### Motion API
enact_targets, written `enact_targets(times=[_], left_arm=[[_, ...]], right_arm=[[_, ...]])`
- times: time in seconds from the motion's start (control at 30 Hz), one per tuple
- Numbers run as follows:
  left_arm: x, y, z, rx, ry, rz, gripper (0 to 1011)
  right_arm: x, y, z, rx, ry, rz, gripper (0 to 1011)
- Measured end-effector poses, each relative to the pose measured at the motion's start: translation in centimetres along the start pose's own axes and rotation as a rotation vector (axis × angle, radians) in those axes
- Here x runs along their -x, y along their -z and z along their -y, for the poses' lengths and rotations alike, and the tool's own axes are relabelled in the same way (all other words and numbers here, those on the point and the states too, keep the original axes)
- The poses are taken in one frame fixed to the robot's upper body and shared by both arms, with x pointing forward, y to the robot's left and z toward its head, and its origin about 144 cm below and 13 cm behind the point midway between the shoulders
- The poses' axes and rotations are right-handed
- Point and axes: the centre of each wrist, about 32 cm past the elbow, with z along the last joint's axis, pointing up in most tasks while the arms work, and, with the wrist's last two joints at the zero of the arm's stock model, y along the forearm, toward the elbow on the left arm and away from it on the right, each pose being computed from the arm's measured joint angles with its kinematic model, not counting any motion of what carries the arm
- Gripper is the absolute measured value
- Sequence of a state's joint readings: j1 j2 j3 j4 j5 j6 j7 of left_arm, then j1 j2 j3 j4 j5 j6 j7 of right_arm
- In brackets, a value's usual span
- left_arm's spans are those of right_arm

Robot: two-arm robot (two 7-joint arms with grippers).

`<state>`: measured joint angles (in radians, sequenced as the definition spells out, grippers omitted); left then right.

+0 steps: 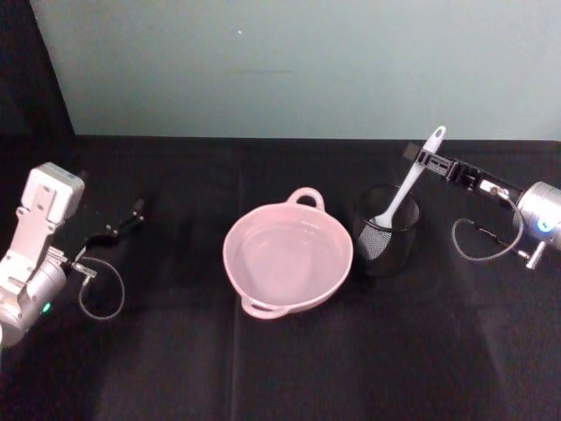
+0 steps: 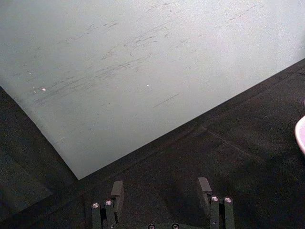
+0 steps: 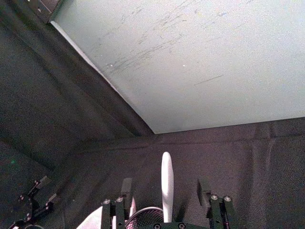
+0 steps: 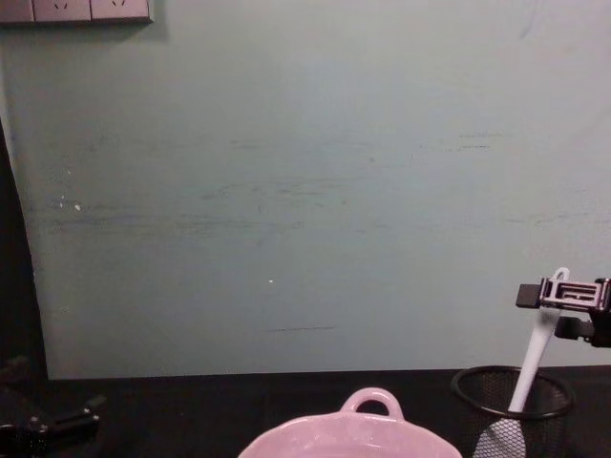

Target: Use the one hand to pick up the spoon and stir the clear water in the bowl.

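Note:
I expect the spoon [image 4: 535,358] to slide out and leave the cup standing when I lift, because the mesh cup's rim [image 4: 544,416] is wider than the spoon's head.
A pale pink bowl [image 1: 289,259] with clear water sits mid-table; its rim and loop handle show in the chest view [image 4: 370,405]. Just right of it, the white spoon [image 1: 405,189] stands head-down in a black mesh cup [image 1: 386,230], its handle leaning up and to the right. My right gripper [image 1: 421,160] is open around the upper handle. In the right wrist view the spoon handle [image 3: 166,183] rises between the spread fingers [image 3: 126,188] without touching them. The chest view shows the right gripper [image 4: 558,294] level with the spoon's tip [image 4: 558,278]. My left gripper [image 1: 123,226] rests open at the far left.
A pale green wall [image 4: 305,191] stands right behind the black cloth table [image 1: 280,368]. Loose cables hang by both wrists [image 1: 478,241]. The left wrist view catches the bowl's edge [image 2: 301,136] beyond its open fingers [image 2: 117,191].

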<state>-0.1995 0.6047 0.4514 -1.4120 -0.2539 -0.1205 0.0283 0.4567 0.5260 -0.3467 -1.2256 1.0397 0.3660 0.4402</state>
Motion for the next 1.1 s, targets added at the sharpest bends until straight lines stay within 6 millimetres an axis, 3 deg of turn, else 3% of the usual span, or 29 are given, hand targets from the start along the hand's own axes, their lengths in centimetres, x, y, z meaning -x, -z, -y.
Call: enact_targets(times=[0.53,0.63,0.73,0.77,1.1], left_arm=[[0.00,0.00,0.00,0.000,0.000,0.000,1011],[0.00,0.00,0.00,0.000,0.000,0.000,1011],[0.00,0.00,0.00,0.000,0.000,0.000,1011],[0.00,0.00,0.00,0.000,0.000,0.000,1011],[0.00,0.00,0.00,0.000,0.000,0.000,1011]], right_arm=[[-0.03,0.00,0.01,0.000,0.001,-0.002,418],[-0.03,0.00,0.01,0.000,0.001,-0.002,273],[-0.03,-0.01,0.01,0.000,0.001,-0.002,218],[-0.03,0.00,0.01,0.000,0.001,-0.002,153],[-0.03,0.00,0.01,0.000,0.001,-0.002,110]])
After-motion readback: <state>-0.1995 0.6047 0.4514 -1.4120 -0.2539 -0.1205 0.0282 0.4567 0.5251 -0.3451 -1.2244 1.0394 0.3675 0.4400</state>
